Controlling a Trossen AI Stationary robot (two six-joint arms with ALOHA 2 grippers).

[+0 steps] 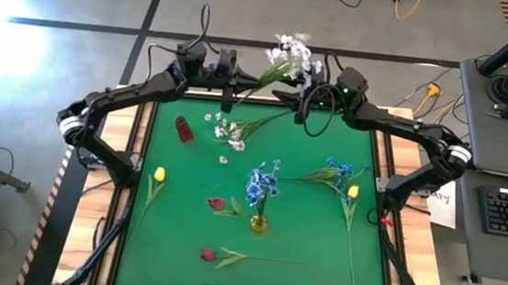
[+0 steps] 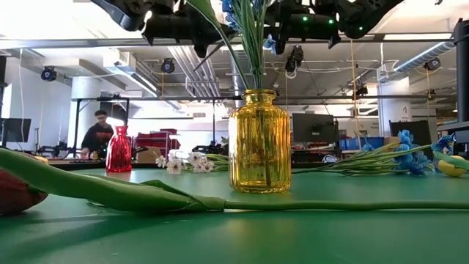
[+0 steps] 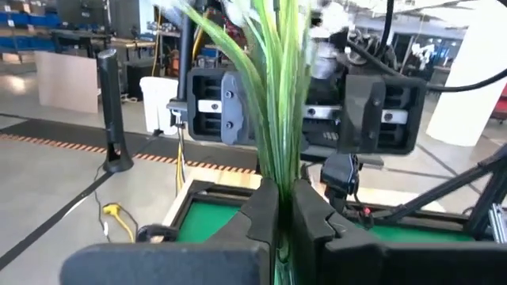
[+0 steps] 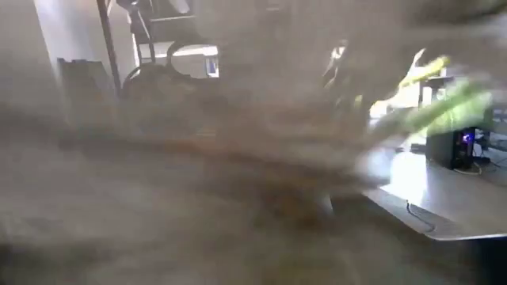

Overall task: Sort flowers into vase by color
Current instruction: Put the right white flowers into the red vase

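The white spray is pinched by my left gripper near its stem ends (image 1: 242, 101), so my right gripper should hold it under the blossoms (image 1: 275, 75) while my left gripper takes a new grip higher up.
My left gripper (image 1: 232, 94) (image 3: 283, 214) is raised over the table's far edge, shut on a spray of small white blossoms (image 1: 289, 55). My right gripper (image 1: 289, 97) (image 3: 301, 107) faces it, open, with a finger on either side of the spray's green stems; its own wrist view is blurred. A second white spray (image 1: 227, 131) lies on the green mat beside a small red vase (image 1: 183, 129). A yellow glass vase (image 1: 258, 222) (image 2: 259, 143) stands upright and holds a blue flower (image 1: 259, 185) by its stem. My left gripper pinches the white spray's bundle of green stems (image 3: 279, 170) between its two fingers, near the stems' lower end. The fingers come about level from the table's left. The spray is lifted clear of the table, and its blossoms slant away toward my right gripper and beyond the far edge.
Loose blue flowers (image 1: 334, 173) lie right of centre. Yellow tulips lie at left (image 1: 159, 176) and right (image 1: 353, 193). Red tulips lie mid-table (image 1: 217, 204) and near the front edge (image 1: 208, 254) (image 2: 15, 192). A person (image 2: 97, 136) stands in the room behind.
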